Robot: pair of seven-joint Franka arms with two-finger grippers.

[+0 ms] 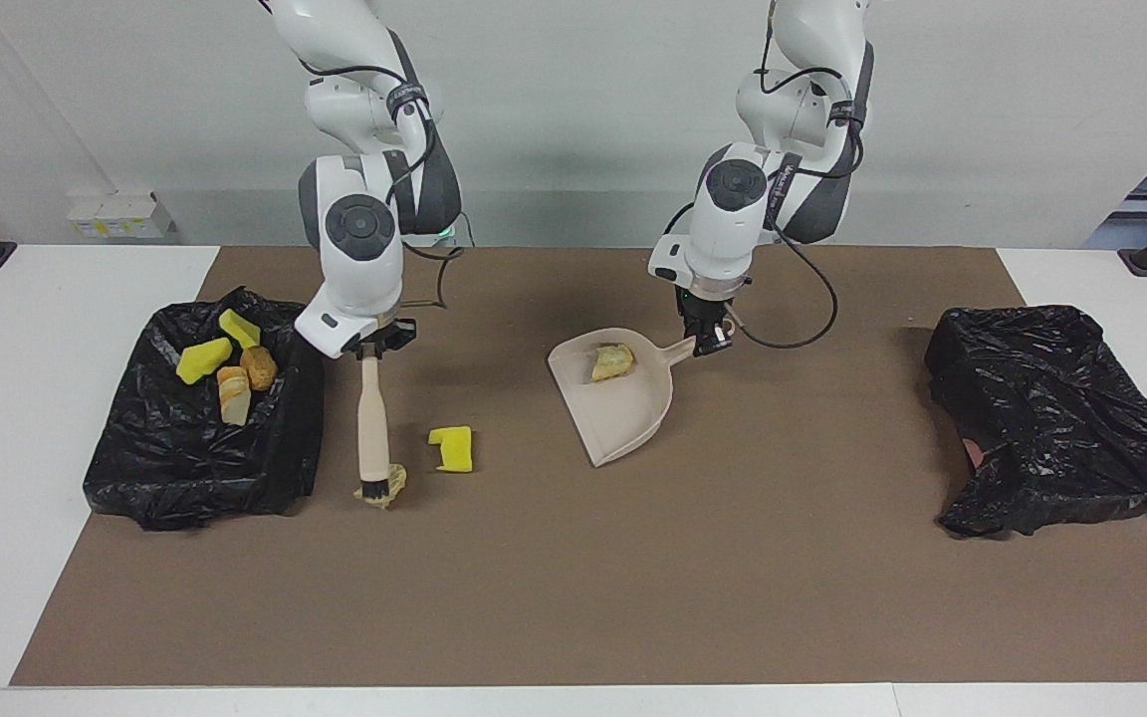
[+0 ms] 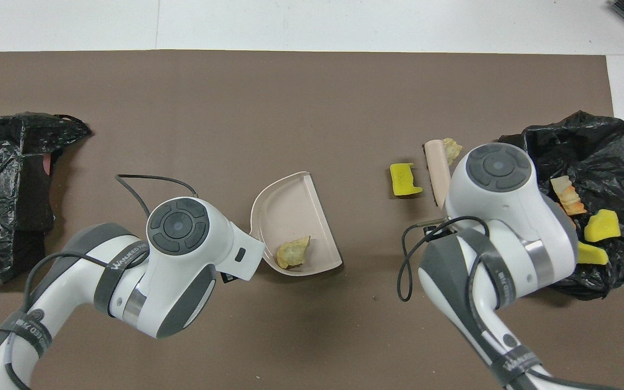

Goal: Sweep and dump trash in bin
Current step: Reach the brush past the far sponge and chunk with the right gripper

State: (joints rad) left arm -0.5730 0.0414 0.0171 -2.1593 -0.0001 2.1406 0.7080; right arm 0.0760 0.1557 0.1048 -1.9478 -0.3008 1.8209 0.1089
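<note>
I should use my right gripper to sweep both the yellow sponge chunk [image 1: 453, 449] and the tan scrap into the dustpan [image 1: 612, 404] from the bin's side, as the chunk lies between the scrap and the dustpan.
My right gripper [image 1: 374, 351] is shut on the top of a beige brush [image 1: 371, 418]. The brush slants down away from the gripper, and its dark bristles touch a tan trash scrap [image 1: 392, 484] on the mat beside the bin [image 1: 135, 468]. A yellow sponge chunk [image 1: 453, 448] lies between that scrap and the beige dustpan [image 1: 623, 418]. My left gripper [image 1: 705, 342] is shut on the dustpan's handle, and another tan scrap [image 1: 612, 360] lies in the pan. The black-bagged bin holds several scraps [image 1: 232, 360]. In the overhead view the brush [image 2: 436, 169] partly covers the tan scrap [image 2: 453, 147], and both grippers are hidden under the arms.
A second black bag [image 1: 1051, 418] lies crumpled at the left arm's end of the brown mat [image 1: 573, 588]. The left arm's cable [image 2: 144, 179] loops over the mat near the dustpan [image 2: 285, 208].
</note>
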